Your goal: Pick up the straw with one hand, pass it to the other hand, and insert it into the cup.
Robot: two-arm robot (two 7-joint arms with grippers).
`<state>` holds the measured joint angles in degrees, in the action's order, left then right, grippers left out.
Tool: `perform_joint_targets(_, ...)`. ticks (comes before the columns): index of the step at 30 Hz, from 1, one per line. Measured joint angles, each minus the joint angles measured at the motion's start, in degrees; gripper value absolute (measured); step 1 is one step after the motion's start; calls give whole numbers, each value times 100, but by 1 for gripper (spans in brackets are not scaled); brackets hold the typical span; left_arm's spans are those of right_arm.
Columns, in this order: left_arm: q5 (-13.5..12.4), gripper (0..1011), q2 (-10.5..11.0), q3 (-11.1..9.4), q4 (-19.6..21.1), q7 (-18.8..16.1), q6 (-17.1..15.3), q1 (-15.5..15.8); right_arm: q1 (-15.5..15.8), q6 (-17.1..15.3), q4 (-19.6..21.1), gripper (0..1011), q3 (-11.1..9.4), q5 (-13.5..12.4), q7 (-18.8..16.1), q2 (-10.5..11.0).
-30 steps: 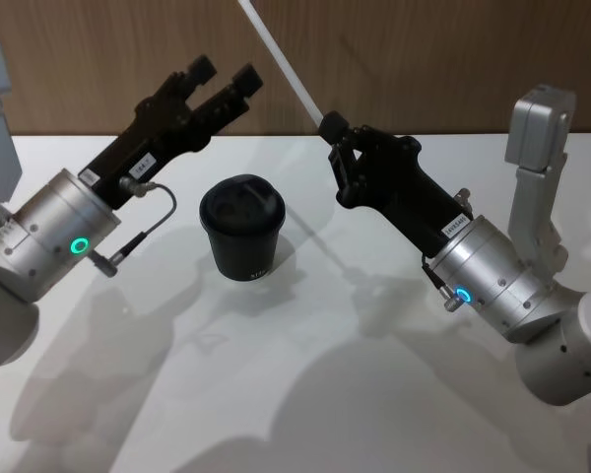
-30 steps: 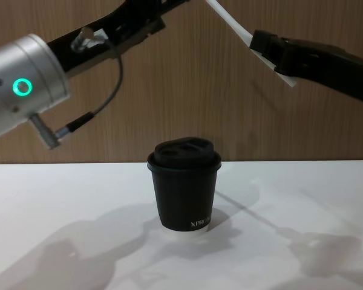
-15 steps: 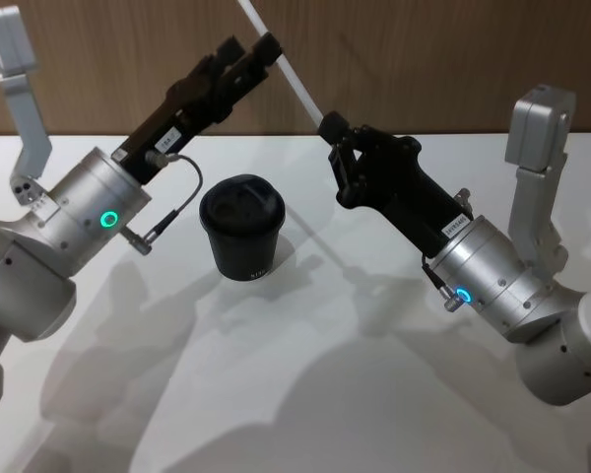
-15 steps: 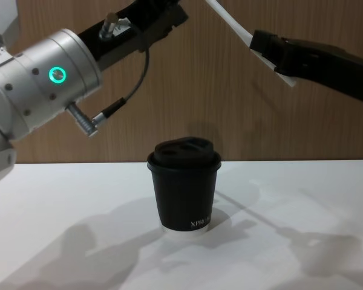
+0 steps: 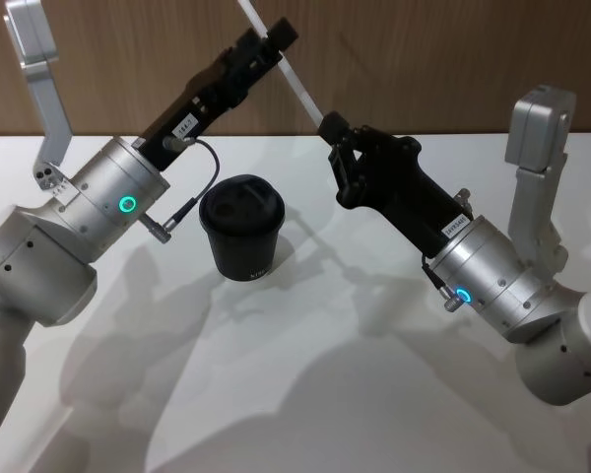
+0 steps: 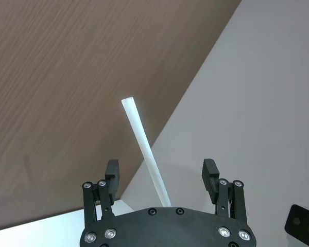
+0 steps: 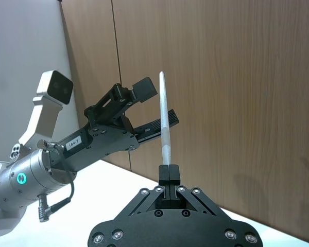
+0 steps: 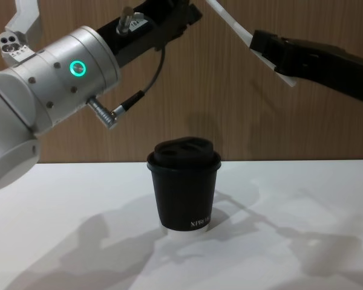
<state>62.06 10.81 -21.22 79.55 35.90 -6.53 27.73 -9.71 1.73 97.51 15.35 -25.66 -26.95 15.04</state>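
The straw [image 5: 302, 91] is far longer than the black cup [image 5: 242, 229], so I expect the straw's upper part to lean out of the cup's lid when I push it in.
A thin white straw [image 5: 300, 91] slants up and away above the table, with my right gripper [image 5: 330, 126] shut on its lower end. The right wrist view shows the straw [image 7: 165, 118] rising from the closed fingertips [image 7: 169, 172]. My left gripper [image 5: 269, 37] is open and high up, one finger on each side of the straw's upper part. In the left wrist view the straw [image 6: 144, 149] runs between the spread fingers [image 6: 112, 170] without touching them. The black lidded cup [image 5: 241, 227] stands upright on the table below both grippers, seen from the side as the cup [image 8: 183, 187].
The white table [image 5: 305, 394] spreads around the cup. A brown wooden wall [image 8: 230, 109] stands close behind it. Both arms lean in over the cup from left and right.
My left arm has swung up and to the right, bringing its open fingers around the upper straw. The right arm, the straw and the cup have not moved.
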Motion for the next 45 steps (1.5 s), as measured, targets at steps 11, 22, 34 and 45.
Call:
perform_joint_targets(11,118,986,-48,-79,-146,38,-66,137,0,0,0,0,0,0,0,0)
perform_joint_targets(22,166,738,-51,-149,-188,48,-62,204,0,0,0,0,0,0,0,0)
perform_joint_targets(34,207,332,-11,-175,-178,-28,-3,200,0,0,0,0,0,0,0,0)
perform_joint_targets(45,246,78,51,-178,-99,-115,44,162,-1,0,0,0,0,0,0,0)
